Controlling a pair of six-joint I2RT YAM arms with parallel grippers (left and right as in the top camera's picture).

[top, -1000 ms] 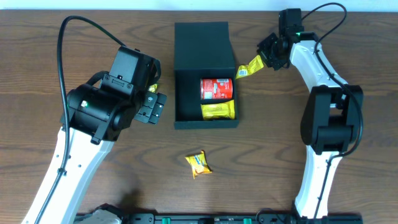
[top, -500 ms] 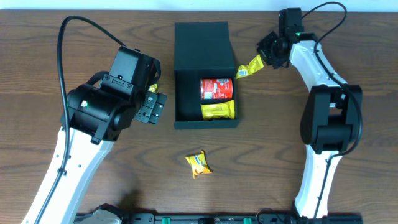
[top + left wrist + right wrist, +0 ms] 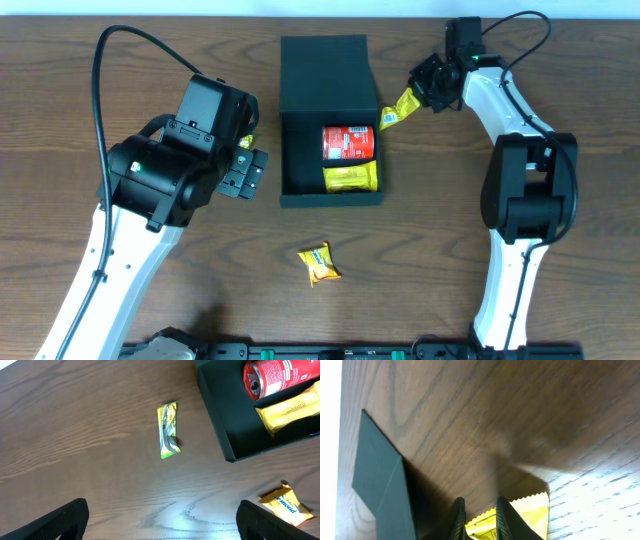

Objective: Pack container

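The robot's right fingers pinch only a corner of the yellow snack packet (image 3: 474,528), so next the right gripper opens, moves back, turns and closes across the packet's end (image 3: 532,508).
The dark container (image 3: 300,192) lies open in the middle of the table, its lid (image 3: 324,70) folded back. Inside lie a red can (image 3: 348,142) and a yellow packet (image 3: 351,179); both also show in the left wrist view (image 3: 280,375). My right gripper (image 3: 424,92) is shut on a yellow snack packet (image 3: 398,108), held just right of the container; its jaws (image 3: 479,517) pinch the packet (image 3: 530,515). My left gripper (image 3: 247,172) is open and empty left of the container, above a thin yellow-green packet (image 3: 168,430).
Another yellow packet (image 3: 319,263) lies on the wooden table in front of the container; it also shows in the left wrist view (image 3: 285,505). The thin packet peeks out beside the left arm (image 3: 246,142).
My right gripper has moved slightly left toward the container with the yellow packet. The left arm has not moved.
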